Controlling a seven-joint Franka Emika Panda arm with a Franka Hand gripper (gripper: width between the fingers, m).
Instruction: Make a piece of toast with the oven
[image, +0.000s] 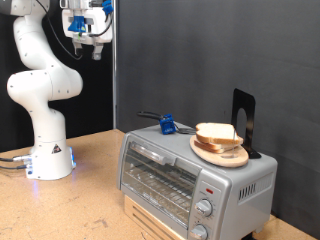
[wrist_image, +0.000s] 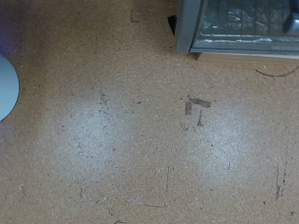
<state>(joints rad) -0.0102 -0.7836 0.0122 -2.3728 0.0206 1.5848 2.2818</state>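
My gripper needs to turn and reach the door handle (image: 150, 155) before the bread, because the oven's glass door (image: 158, 188) is closed and my gripper is turned the wrong way for its handle.
The silver toaster oven (image: 190, 178) stands on the wooden table at the exterior view's lower right, its glass door closed and the wire rack showing through it. A round wooden plate (image: 222, 153) on the oven's top holds stacked slices of pale bread (image: 217, 134). No single slice of toast lies apart from that stack. My gripper (image: 88, 48) hangs high at the exterior view's top left, far from the oven, with nothing seen between its fingers. The wrist view looks down on the bare table, with a corner of the oven (wrist_image: 238, 28) at its edge. The fingers do not show there.
A blue-handled tool (image: 167, 125) and a black upright stand (image: 244, 120) sit on the oven's top beside the plate. The robot's white base (image: 48, 160) stands on the table at the exterior view's left and also shows in the wrist view (wrist_image: 5, 86). A black curtain hangs behind.
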